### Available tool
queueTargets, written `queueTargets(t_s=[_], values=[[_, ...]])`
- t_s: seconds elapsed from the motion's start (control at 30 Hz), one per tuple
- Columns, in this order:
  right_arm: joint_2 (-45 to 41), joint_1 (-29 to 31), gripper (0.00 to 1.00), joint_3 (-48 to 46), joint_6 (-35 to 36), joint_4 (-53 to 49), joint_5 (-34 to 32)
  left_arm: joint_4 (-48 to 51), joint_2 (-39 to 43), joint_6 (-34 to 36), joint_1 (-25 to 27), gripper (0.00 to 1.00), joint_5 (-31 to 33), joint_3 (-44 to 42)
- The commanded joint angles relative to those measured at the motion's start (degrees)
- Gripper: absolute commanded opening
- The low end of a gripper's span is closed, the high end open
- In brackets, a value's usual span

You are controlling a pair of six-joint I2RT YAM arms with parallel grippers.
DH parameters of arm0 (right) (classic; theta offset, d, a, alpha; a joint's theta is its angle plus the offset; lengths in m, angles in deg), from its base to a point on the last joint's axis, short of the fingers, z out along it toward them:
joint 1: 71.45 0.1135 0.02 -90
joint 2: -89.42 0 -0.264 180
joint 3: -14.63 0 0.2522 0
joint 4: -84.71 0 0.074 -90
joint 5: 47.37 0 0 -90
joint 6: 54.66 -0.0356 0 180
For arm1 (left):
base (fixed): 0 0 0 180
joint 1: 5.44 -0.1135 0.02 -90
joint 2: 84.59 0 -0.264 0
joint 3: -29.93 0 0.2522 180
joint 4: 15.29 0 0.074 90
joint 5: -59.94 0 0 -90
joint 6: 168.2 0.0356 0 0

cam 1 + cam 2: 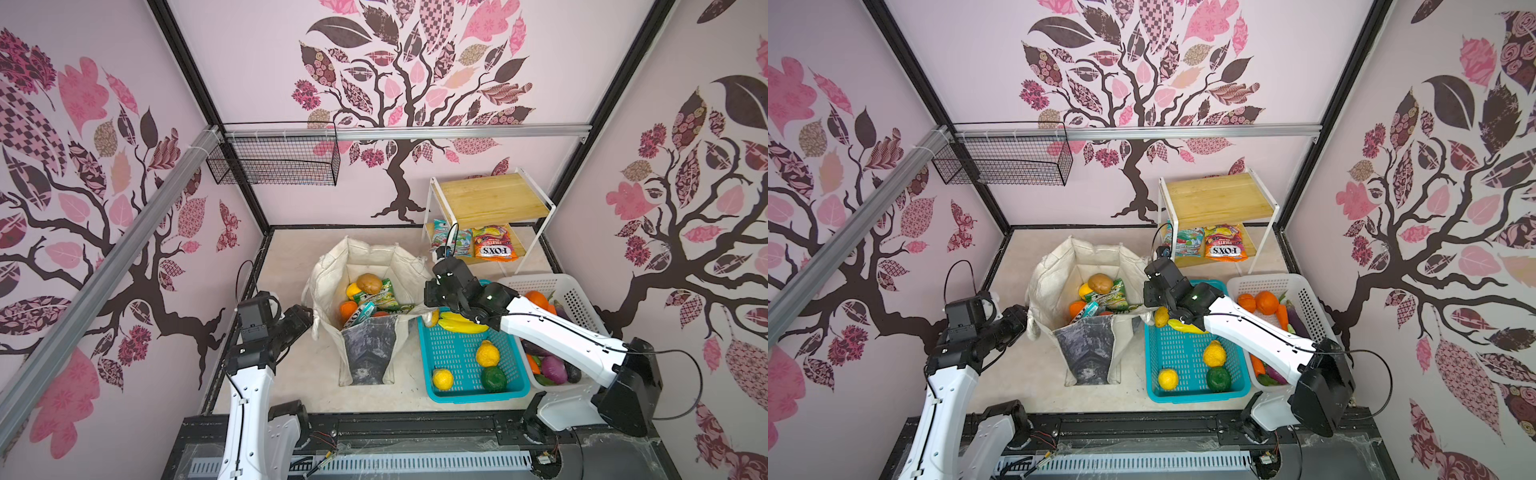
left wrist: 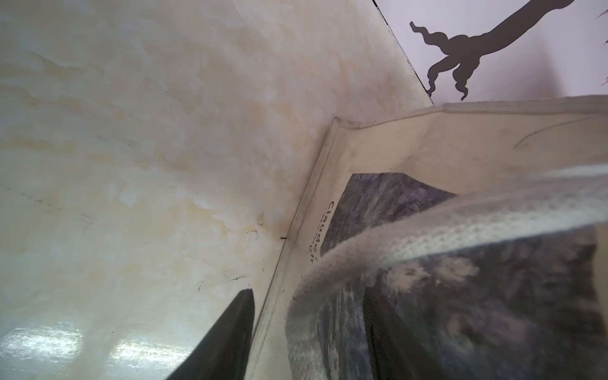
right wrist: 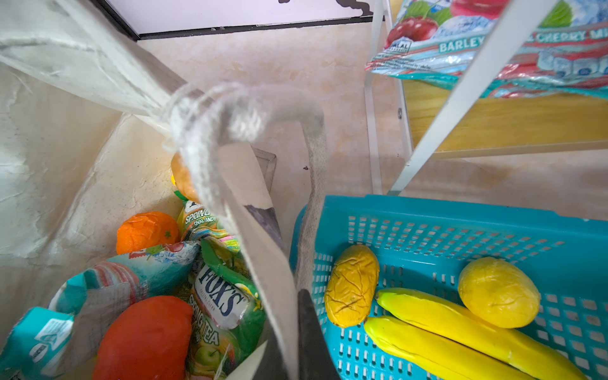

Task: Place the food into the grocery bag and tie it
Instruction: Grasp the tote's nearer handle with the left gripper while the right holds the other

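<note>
My right gripper is closed on the bag's rim (image 3: 271,294) beside the cream handle, so it should open, move back and pull out the handle alone (image 3: 310,209) before tying.
The grocery bag (image 1: 365,257) (image 1: 1088,257) stands open mid-floor in both top views, its dark painted panel facing front. Inside lies food: a brown piece (image 1: 369,283), an orange (image 3: 146,232), a red piece (image 3: 144,339), green packets (image 3: 223,302) and a teal packet (image 3: 138,273). My right gripper (image 1: 428,307) (image 3: 289,312) is shut on the bag's right rim, a cream handle (image 3: 214,131) looping above it. My left gripper (image 1: 309,316) (image 2: 309,292) is at the bag's left corner, jaws apart, with the bag's edge (image 2: 427,148) and a handle (image 2: 427,237) between them.
A teal basket (image 1: 478,397) right of the bag holds yellow bananas (image 1: 461,323) (image 3: 460,329), yellow fruits (image 1: 487,353) and a green one (image 1: 493,378). A white basket (image 1: 582,299) of vegetables stands beyond it. A white shelf (image 1: 494,195) at the back right carries snack packets (image 1: 494,245).
</note>
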Motion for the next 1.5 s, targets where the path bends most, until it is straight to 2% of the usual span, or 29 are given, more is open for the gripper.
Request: queueTargets(t_s=[0.0, 0.03, 0.1, 0.2, 0.27, 0.3, 0.37, 0.43, 0.63, 0.7, 0.8, 0.83, 0.87, 0.93, 0.97, 1.07, 1.17, 1.33, 1.47], values=[[-1.54, 0.09, 0.0, -0.56, -1.02, 2.03, 2.1, -7.5, -0.19, -3.99, 0.14, 0.67, -1.46, -1.62], [-1.54, 0.07, 0.0, -0.71, -1.04, 2.28, 2.13, -9.73, -0.74, -5.72, 0.05, 0.68, -1.57, -3.13], [-1.51, -0.01, 0.0, -0.77, -1.12, 2.39, 2.09, -16.01, -1.94, -9.71, 0.05, 0.63, -3.56, -6.67], [-1.83, 0.07, 0.0, -0.93, -1.17, 2.3, 2.13, -26.28, -1.12, -14.64, 0.09, 0.45, -5.44, -12.0], [-2.29, 0.08, 0.0, -1.34, -1.2, 2.43, 2.16, -29.59, -0.47, -16.2, 0.13, 0.42, -4.59, -13.05], [-2.45, 0.07, 0.0, -1.54, -1.21, 2.59, 2.06, -30.05, -0.76, -16.54, 0.1, 0.37, -4.23, -12.79], [-2.68, 0.04, 0.0, -1.71, -1.24, 2.81, 2.01, -27.5, -1.31, -13.97, 0.13, 0.12, -3.67, -10.41], [-2.51, 0.04, 0.0, -1.57, -1.42, 2.7, 2.12, -22.04, -1.46, -11.04, 0.11, 0.0, -2.27, -6.76], [-2.78, 0.02, 0.0, -0.97, -1.93, 3.3, 3.2, -8.6, 1.92, -3.81, -0.1, 0.0, 6.93, 5.44], [-3.09, 0.03, 0.01, -1.01, -1.84, 3.96, 3.43, -6.41, 1.19, -1.51, -0.19, 0.0, 6.18, 10.46], [-2.92, 0.02, 0.11, -0.11, -1.46, 3.32, 3.14, -0.94, -2.06, 1.99, -0.19, 0.0, 3.96, 18.54], [-3.06, 0.07, 0.17, 0.11, -1.25, 2.88, 3.01, -0.17, -2.81, 2.93, -0.19, 0.0, 3.37, 20.18], [-3.43, 0.09, 0.28, 0.19, -1.41, 2.47, 2.76, 0.25, -3.45, 3.69, -0.2, 0.0, 3.42, 21.28], [-5.37, 0.1, 0.6, -0.62, -2.43, 2.51, 1.35, 0.27, -4.79, 4.44, -0.26, 0.0, 5.55, 21.56], [-7.03, 0.08, 0.7, -1.78, -2.93, 3.22, 0.55, 0.24, -5.68, 4.47, -0.34, 0.0, 6.18, 21.54], [-12.95, 0.04, 0.81, -5.95, -3.14, 5.51, -1.73, -0.4, -6.86, 3.81, -0.46, 0.0, 7.84, 20.93], [-19.19, -0.06, 0.84, -9.78, -2.66, 7.05, -3.6, -2.32, -7.48, 3.15, -0.52, 0.0, 10.13, 20.39], [-27.41, -1.25, 0.8, -15.96, -3.89, 6.82, -3.9, -2.76, -8.91, 3.15, -0.46, 0.0, 9.9, 20.0], [-27.11, -6.94, 0.76, -20.35, -7.54, 6.48, 6.01, -4.85, -8.75, 2.27, -0.45, 0.0, 8.64, 18.56]])
